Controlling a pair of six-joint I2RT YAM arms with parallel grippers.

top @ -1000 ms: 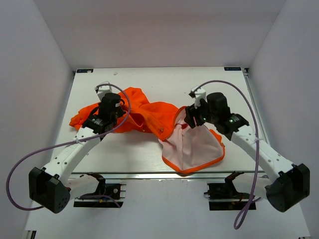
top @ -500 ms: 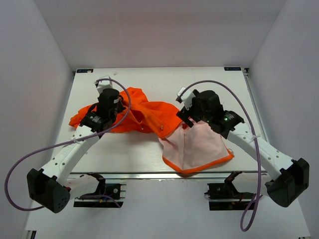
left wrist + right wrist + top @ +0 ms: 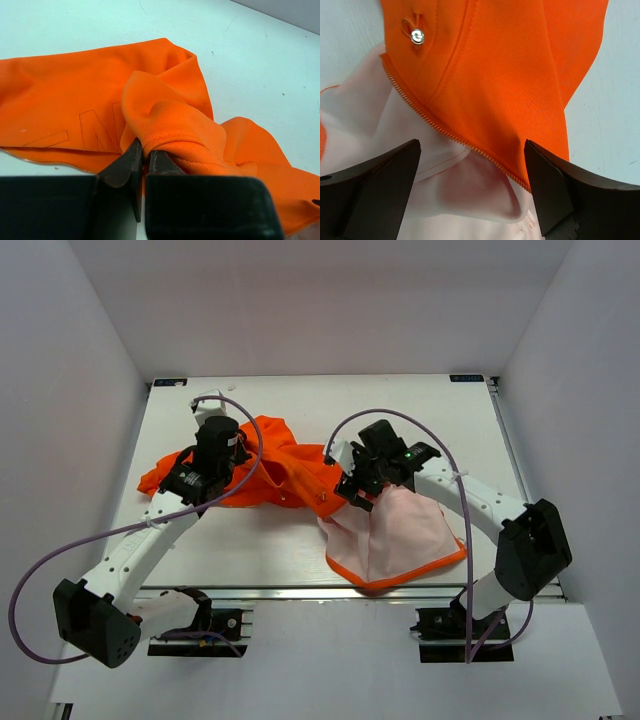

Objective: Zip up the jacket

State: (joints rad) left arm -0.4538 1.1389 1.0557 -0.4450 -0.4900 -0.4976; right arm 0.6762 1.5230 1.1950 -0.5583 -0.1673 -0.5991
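The jacket is lying crumpled next to my left gripper's ribbed fold (image 3: 177, 132), so my right gripper needs to take hold of the zipper edge (image 3: 479, 151) and help raise and spread out the jacket before zipping it.
The orange jacket (image 3: 290, 472) lies crumpled across the table's middle, with one front panel folded back so its pale pink lining (image 3: 395, 535) faces up. My left gripper (image 3: 205, 478) is shut on a ribbed orange fold of the jacket (image 3: 170, 125) at the left. My right gripper (image 3: 352, 490) is open above the jacket's middle. In the right wrist view its fingers (image 3: 375, 185) straddle the orange zipper edge (image 3: 455, 137), where orange fabric meets pink lining, without touching it. A silver snap (image 3: 417, 36) sits on the orange panel.
The white table (image 3: 330, 405) shows bare surface behind the jacket. White walls enclose the left, right and back. A metal rail (image 3: 300, 590) runs along the near edge. Purple cables (image 3: 60, 550) loop from both arms.
My right gripper has let go of the pink panel and swung left to the jacket's centre; the panel has settled flatter. My left gripper has stayed shut on the fabric, barely moving.
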